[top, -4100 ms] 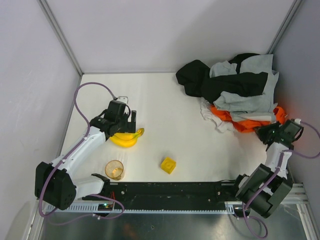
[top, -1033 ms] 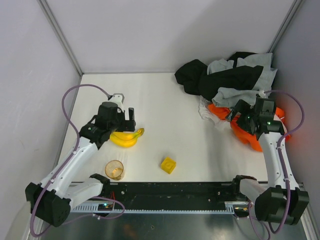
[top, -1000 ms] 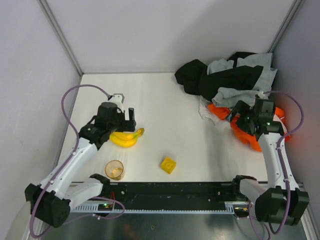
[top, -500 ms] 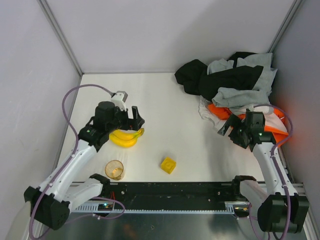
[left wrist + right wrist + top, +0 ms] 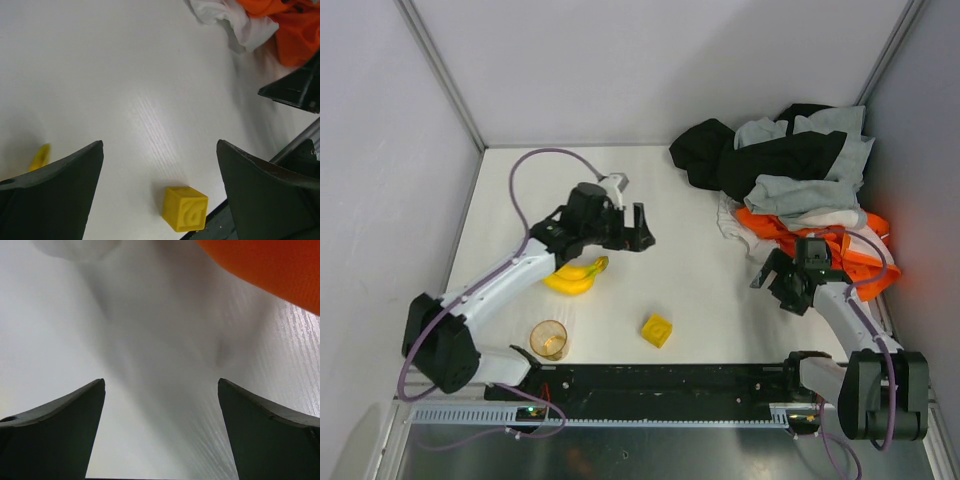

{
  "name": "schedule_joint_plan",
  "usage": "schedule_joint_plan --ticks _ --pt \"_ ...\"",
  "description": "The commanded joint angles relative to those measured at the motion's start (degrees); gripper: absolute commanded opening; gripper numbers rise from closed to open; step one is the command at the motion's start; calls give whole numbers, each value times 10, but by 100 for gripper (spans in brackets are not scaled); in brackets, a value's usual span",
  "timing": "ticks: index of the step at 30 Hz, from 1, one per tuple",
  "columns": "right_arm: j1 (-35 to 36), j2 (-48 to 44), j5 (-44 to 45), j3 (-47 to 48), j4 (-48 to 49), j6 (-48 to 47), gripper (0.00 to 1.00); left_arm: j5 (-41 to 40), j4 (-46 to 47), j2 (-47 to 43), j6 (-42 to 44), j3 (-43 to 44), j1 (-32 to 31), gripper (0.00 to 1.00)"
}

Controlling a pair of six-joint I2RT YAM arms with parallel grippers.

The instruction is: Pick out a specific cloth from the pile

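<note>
The white cloth (image 5: 732, 222) goes in under the orange garment's edge (image 5: 760, 226). I should expect to find more of it hidden there when I lift the orange garment.
The cloth (image 5: 730, 220) is white and peeks out from the near left edge of the pile (image 5: 780, 165), a heap of black, grey and orange garments at the back right. The left wrist view shows the cloth (image 5: 227, 20) at the top beside the orange garment (image 5: 287, 27). My left gripper (image 5: 640, 228) hovers open over the bare table middle, well left of the cloth, with nothing between its fingers (image 5: 60, 190). My right gripper (image 5: 767, 277) is open and low over the table just in front of the pile, its jaws empty. The right wrist view has the orange garment (image 5: 270, 265) at the upper right.
A banana bunch (image 5: 572, 277) lies under the left arm. An amber cup (image 5: 549, 339) and a yellow cube (image 5: 657, 329) stand near the front rail; the cube (image 5: 184, 208) also shows in the left wrist view. Walls enclose the table on three sides.
The left arm has swung right, away from the bananas toward the table middle. The right gripper has come down off the orange garment to the table in front of the pile.
</note>
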Motion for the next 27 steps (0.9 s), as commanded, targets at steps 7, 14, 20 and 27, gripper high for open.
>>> schedule_joint_plan --ticks 7,14,20,27 --pt "-85 19 11 -16 59 -14 99 -53 17 145 -16 114 -161 100" --pt "-180 -13 -56 12 86 -29 99 -59 17 183 -16 130 -200 100" --pt "-188 44 -70 100 95 -35 99 -71 17 175 -15 109 -204 100" --pt "-178 129 -77 194 110 -33 99 -82 17 167 -6 88 -203 100"
